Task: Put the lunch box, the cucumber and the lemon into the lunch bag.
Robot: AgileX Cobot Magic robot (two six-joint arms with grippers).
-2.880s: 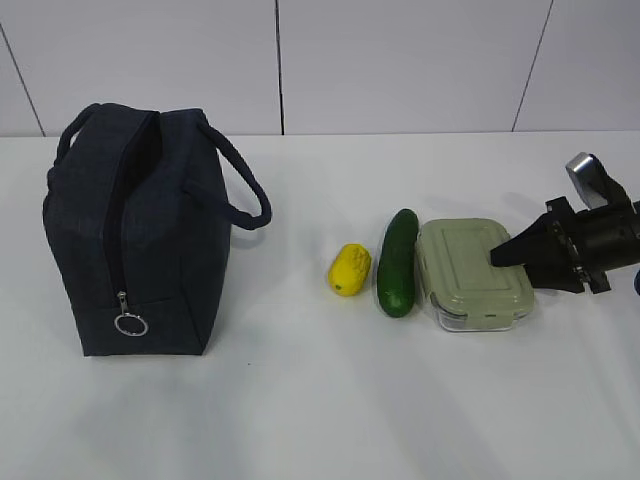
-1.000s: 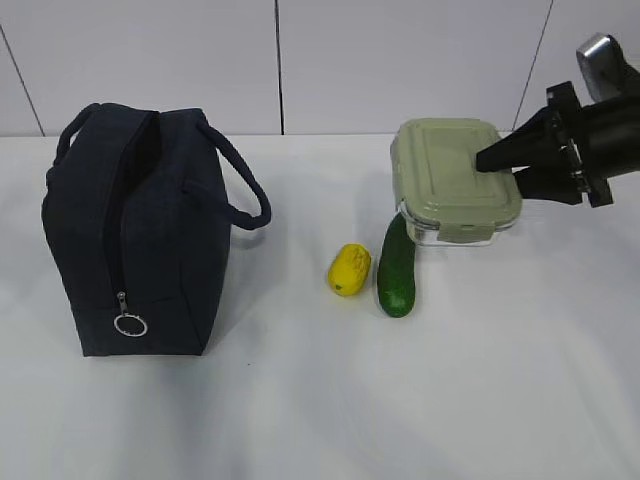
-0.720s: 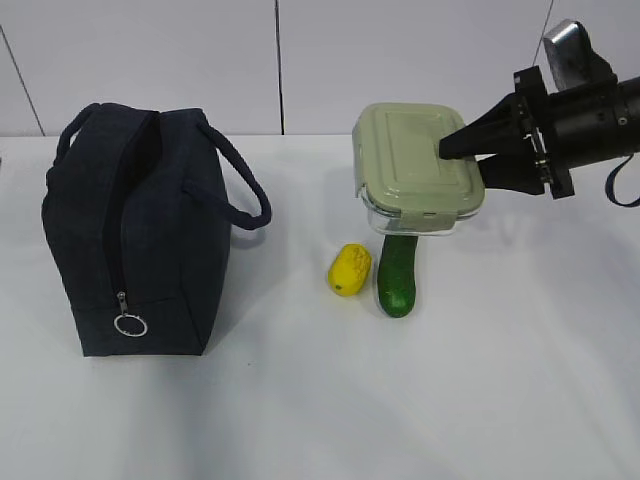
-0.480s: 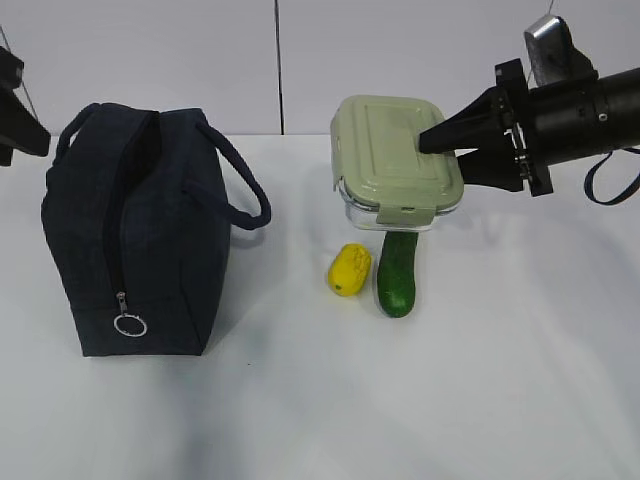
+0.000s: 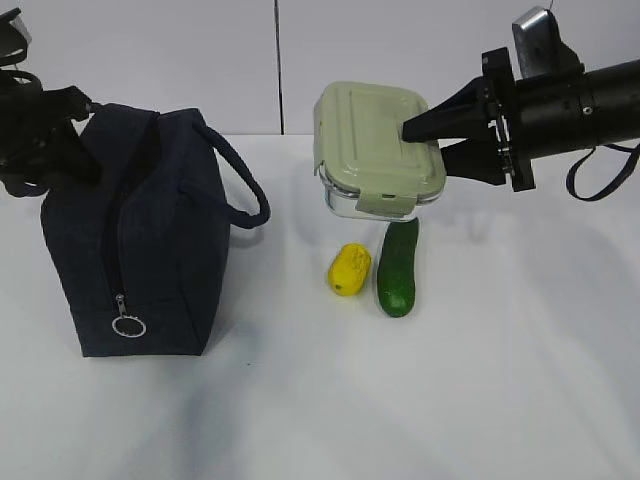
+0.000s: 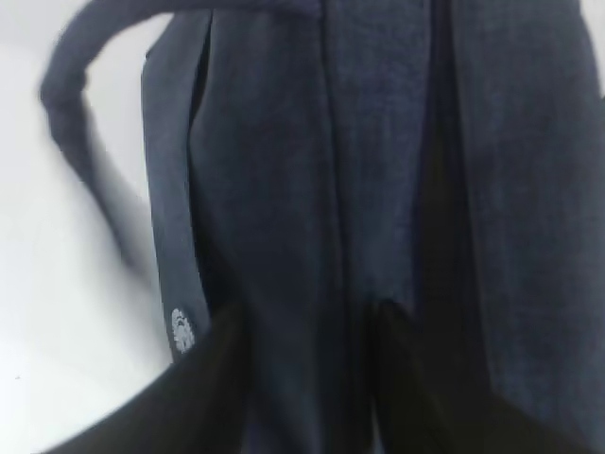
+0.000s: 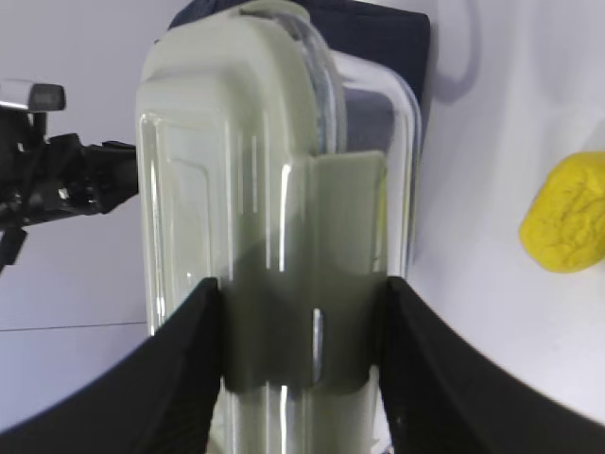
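The lunch bag's opening point(image 5: 128, 168) is too tight for the lunch box. Next, my left gripper draws the bag's top edge point(image 5: 103, 125) open before the lunch box goes in.
My right gripper point(image 5: 415, 138) is shut on the lunch box point(image 5: 372, 145), a clear container with a sage-green lid, and holds it in the air above the cucumber point(image 5: 398, 268) and the lemon point(image 5: 349, 269), which lie on the table. In the right wrist view the lunch box point(image 7: 274, 189) sits clamped between my fingers point(image 7: 302, 359). The navy lunch bag point(image 5: 150, 240) stands at the left with its top zipper open. My left gripper point(image 5: 85, 140) is open at the bag's top left edge. In the left wrist view its fingers point(image 6: 307, 378) straddle the bag's fabric point(image 6: 378, 170).
The bag's near handle point(image 5: 245, 190) loops out to the right toward the lunch box. The zipper's ring pull point(image 5: 130, 325) hangs low on the bag's front. The lemon point(image 7: 567, 227) and the left arm point(image 7: 57, 180) show in the right wrist view. White table all around.
My right gripper lifted the lunch box off the table and carried it up and left toward the bag. My left arm came in from the left to the bag's top edge.
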